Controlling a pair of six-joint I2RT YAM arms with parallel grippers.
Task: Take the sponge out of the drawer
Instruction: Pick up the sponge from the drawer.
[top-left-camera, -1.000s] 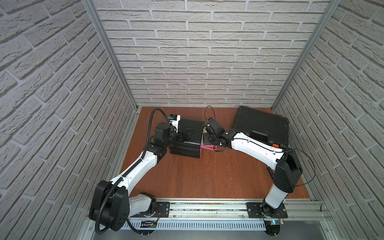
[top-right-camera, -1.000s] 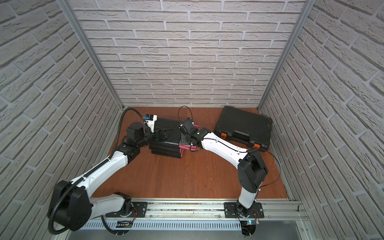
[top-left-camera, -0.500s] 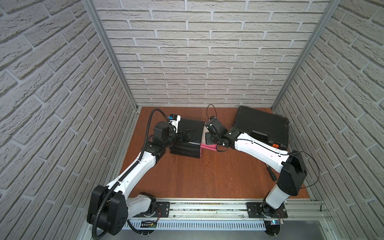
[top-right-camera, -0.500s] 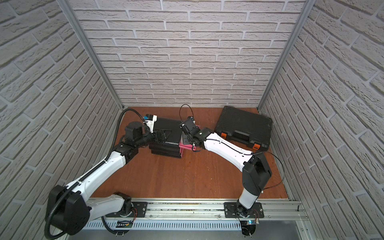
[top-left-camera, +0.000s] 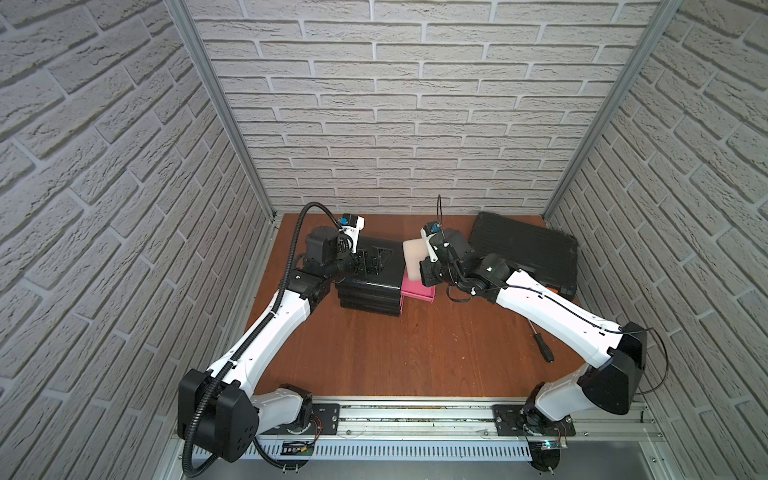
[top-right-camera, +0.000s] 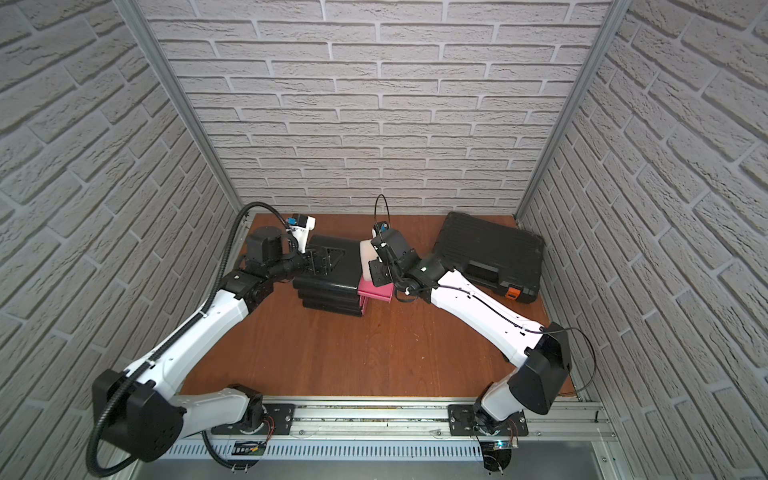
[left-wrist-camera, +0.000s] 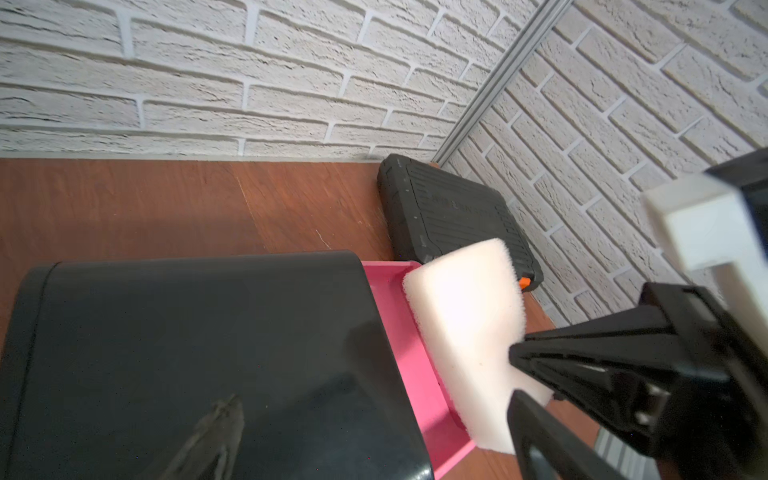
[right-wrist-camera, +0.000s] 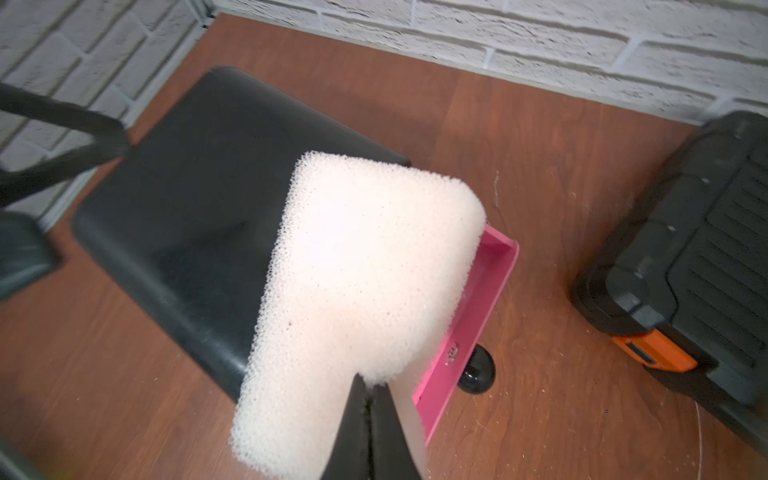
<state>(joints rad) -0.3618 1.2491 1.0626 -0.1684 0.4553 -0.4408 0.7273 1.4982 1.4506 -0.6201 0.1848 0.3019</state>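
I should reach for the sponge (top-left-camera: 424, 253) with my left gripper, take its free side (top-left-camera: 409, 260) and carry it clear, because my right gripper is pinching it by its edge over the pink drawer.
The sponge (top-left-camera: 412, 258) (top-right-camera: 365, 257) is a pale foam block, held up clear above the open pink drawer (top-left-camera: 417, 289) (top-right-camera: 375, 290). My right gripper (right-wrist-camera: 371, 384) (top-left-camera: 424, 271) is shut on one edge of the sponge (right-wrist-camera: 361, 274), squeezing the foam thin. The drawer (right-wrist-camera: 476, 307) juts from a black drawer unit (top-left-camera: 370, 287) (right-wrist-camera: 195, 195). My left gripper (top-left-camera: 379, 261) (top-right-camera: 328, 259) hovers open above that unit with nothing in it. From the left wrist view the sponge (left-wrist-camera: 463, 328) hangs over the drawer (left-wrist-camera: 409, 353).
A closed black tool case (top-left-camera: 524, 252) (top-right-camera: 490, 249) with orange latches lies at the back right. A dark screwdriver (top-left-camera: 541, 348) rests on the wooden table near the right arm. The drawer has a black knob (right-wrist-camera: 476, 375). Brick walls close in on three sides.
The right gripper has risen with the sponge, which now shows above the drawer. The left arm has hardly moved.
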